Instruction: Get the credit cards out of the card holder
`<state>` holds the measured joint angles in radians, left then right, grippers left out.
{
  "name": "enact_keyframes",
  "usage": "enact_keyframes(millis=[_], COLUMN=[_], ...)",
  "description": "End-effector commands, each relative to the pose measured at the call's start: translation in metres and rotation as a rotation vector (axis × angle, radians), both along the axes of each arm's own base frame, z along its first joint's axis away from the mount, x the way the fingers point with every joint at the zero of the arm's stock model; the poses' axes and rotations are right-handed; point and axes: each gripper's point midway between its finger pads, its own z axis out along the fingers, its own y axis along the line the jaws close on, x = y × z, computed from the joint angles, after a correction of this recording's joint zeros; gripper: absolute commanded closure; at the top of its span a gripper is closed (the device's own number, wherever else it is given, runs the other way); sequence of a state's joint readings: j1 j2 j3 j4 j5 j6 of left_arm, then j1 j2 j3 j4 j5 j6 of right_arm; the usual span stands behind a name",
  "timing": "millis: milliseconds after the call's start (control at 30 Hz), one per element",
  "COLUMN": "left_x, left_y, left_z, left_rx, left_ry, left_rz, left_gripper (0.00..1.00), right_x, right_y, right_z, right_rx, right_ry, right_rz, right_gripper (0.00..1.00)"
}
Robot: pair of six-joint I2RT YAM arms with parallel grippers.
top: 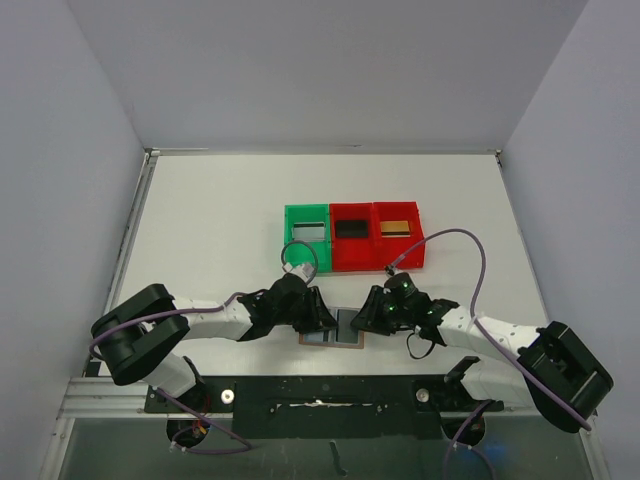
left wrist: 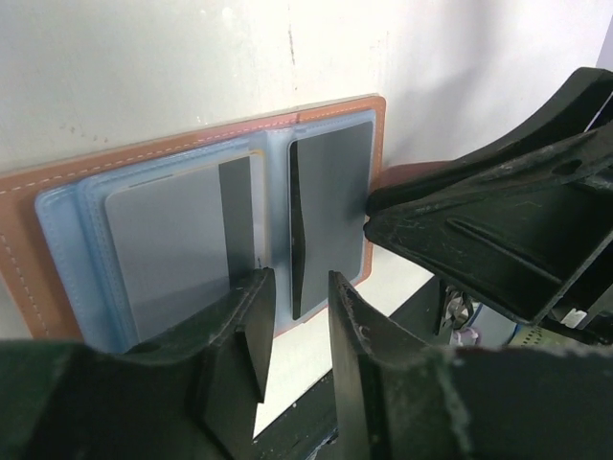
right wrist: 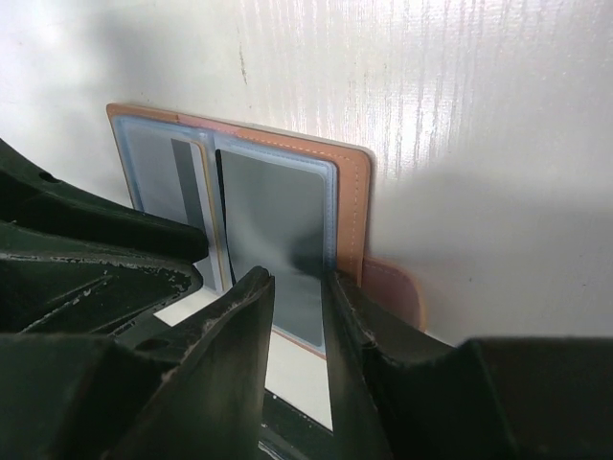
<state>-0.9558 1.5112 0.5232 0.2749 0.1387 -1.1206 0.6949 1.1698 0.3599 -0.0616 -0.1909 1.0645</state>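
Observation:
The grey card's inner edge is flat next to the card holder's fold. My right gripper should press the pocket's outer side inward first, and then my left gripper will pinch the card's inner edge.
The card holder lies open near the table's front edge, brown leather with blue-grey pockets. Its strap tab shows in the right wrist view. I cannot tell whether a card sits in the pockets. A silver-grey card lies in the green bin, a black card in the middle red bin and a gold-tan card in the right red bin. My left gripper hovers over the holder's left half, open and empty. Over the right half, my right gripper is open with nothing between its fingers.
The green bin and two red bins stand in a row behind the holder, mid-table. The two grippers nearly meet over the holder, and the right one fills the right side of the left wrist view. The black base rail runs just in front.

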Motion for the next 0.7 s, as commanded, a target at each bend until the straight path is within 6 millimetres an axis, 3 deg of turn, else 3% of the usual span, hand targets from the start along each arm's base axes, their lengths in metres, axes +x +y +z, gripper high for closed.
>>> enact_keyframes(millis=[0, 433, 667], left_x=[0.012, 0.006, 0.004], left_y=[-0.019, -0.010, -0.003], left_z=[0.022, -0.008, -0.014], left_rx=[-0.064, -0.072, -0.091], left_ry=[-0.059, 0.028, 0.049], left_rz=[-0.018, 0.026, 0.055], left_gripper=[0.68, 0.61, 0.57], right_x=[0.000, -0.017, -0.022], right_y=[-0.007, -0.002, 0.002], right_z=[-0.009, -0.026, -0.029], right_rx=[-0.045, 0.046, 0.073], right_ry=[0.010, 0.046, 0.058], right_rz=[-0.039, -0.015, 0.010], right_gripper=[0.70, 0.78, 0.79])
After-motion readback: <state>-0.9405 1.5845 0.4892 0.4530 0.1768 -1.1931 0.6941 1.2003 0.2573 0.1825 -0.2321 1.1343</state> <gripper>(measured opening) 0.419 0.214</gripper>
